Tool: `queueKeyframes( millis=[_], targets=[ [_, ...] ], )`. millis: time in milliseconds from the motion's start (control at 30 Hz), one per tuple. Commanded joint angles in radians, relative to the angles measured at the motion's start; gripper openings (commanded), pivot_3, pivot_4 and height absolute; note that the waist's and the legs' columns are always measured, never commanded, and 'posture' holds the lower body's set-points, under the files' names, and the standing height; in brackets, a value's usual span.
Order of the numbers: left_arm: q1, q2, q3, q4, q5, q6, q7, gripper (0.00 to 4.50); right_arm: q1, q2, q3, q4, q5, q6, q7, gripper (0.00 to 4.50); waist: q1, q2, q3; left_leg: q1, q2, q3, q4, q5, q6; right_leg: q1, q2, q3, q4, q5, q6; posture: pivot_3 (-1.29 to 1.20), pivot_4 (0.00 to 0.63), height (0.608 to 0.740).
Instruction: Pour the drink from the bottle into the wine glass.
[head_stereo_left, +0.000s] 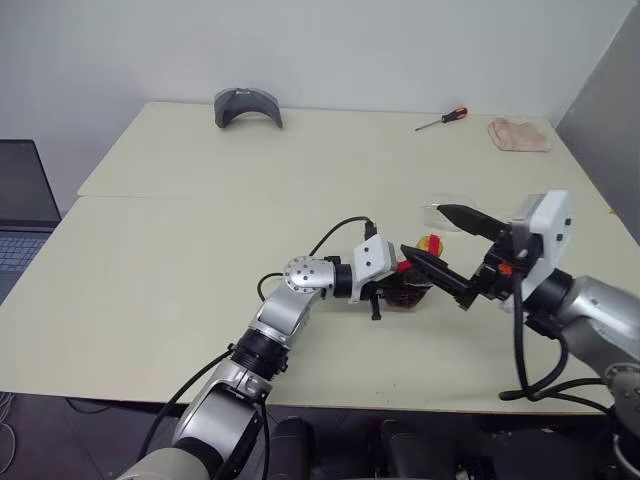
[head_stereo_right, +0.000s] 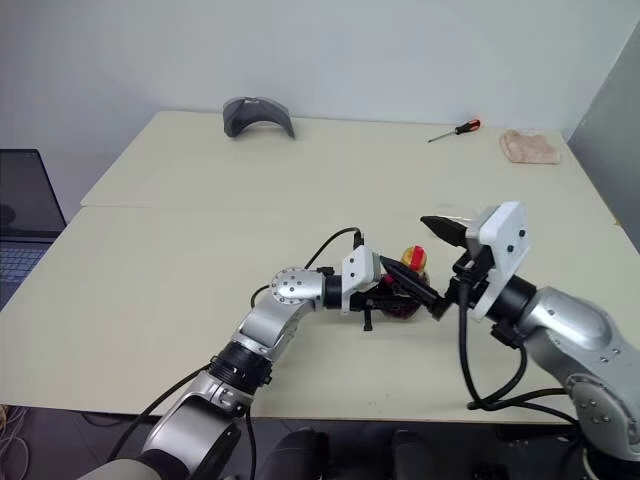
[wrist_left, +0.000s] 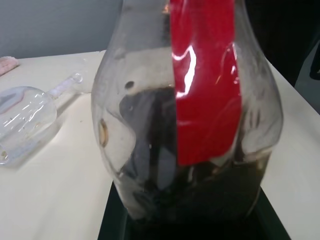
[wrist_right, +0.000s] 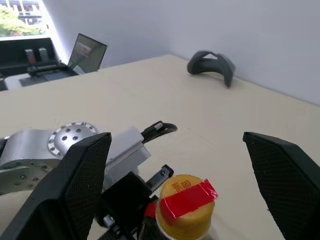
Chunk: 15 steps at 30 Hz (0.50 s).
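I expect the yellow cap (wrist_right: 185, 207) to come away with its tape when I pull it off, since the red tape's end (wrist_right: 211, 189) sticks out free beyond the cap's rim.
The bottle (head_stereo_left: 412, 288) stands upright near the table's front edge. It is squat and clear, with the dark drink (wrist_left: 200, 190) low inside and a red strap (wrist_left: 205, 100) down its side. Its yellow cap with red tape (wrist_right: 186, 202) is on. My left gripper (head_stereo_left: 396, 290) is shut on the bottle's body from the left. My right gripper (head_stereo_left: 424, 232) is open wide, one finger on each side of the cap and touching nothing. The wine glass (wrist_left: 27, 120) lies on its side on the table just beyond the bottle, faintly visible behind my right gripper's upper finger (head_stereo_left: 462, 217).
At the table's far edge lie a grey curved object (head_stereo_left: 247, 105), a red-handled screwdriver (head_stereo_left: 442, 119) and a beige cloth (head_stereo_left: 518, 134). A laptop (head_stereo_left: 22, 210) sits off the table's left side. A seam runs across the tabletop (head_stereo_left: 200, 230).
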Motion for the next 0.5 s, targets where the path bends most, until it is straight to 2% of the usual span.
queueKeyframes(
  millis=[33, 167, 300, 500],
  targets=[
    [-0.031, -0.021, 0.009, -0.009, -0.02, -0.024, -0.006, 0.79, -0.014, 0.033, 0.078, -0.018, -0.129, -0.055, -0.082, 4.5, 0.0, 0.0, 0.0, 0.0, 0.0, 0.0, 0.0, 0.0, 0.0, 0.0, 0.0, 0.0, 0.0, 0.0, 0.0, 0.0, 0.15, 0.74],
    [-0.039, -0.028, 0.012, 0.0, -0.019, -0.028, -0.007, 0.79, 0.002, 0.055, 0.082, 0.009, -0.196, -0.083, -0.107, 4.5, 0.001, 0.0, 0.0, 0.0, -0.001, 0.0, 0.0, 0.0, 0.0, 0.0, 0.0, 0.0, -0.001, 0.0, 0.0, 0.0, 0.15, 0.74],
    [-0.035, -0.025, 0.013, -0.001, -0.019, -0.03, -0.009, 0.79, 0.039, 0.064, 0.011, 0.031, -0.188, -0.094, -0.103, 4.5, 0.001, 0.0, 0.0, 0.0, 0.0, 0.0, 0.0, 0.0, 0.0, 0.0, 0.0, 0.0, -0.001, 0.0, 0.0, 0.0, 0.15, 0.74],
    [-0.032, -0.024, 0.015, -0.002, -0.018, -0.03, -0.005, 0.79, 0.142, 0.019, -0.109, 0.029, -0.163, -0.098, -0.05, 4.5, 0.001, 0.0, 0.0, 0.0, 0.0, 0.0, 0.0, 0.0, 0.0, 0.0, 0.0, 0.0, -0.001, 0.0, 0.0, 0.0, 0.15, 0.74]
  ],
)
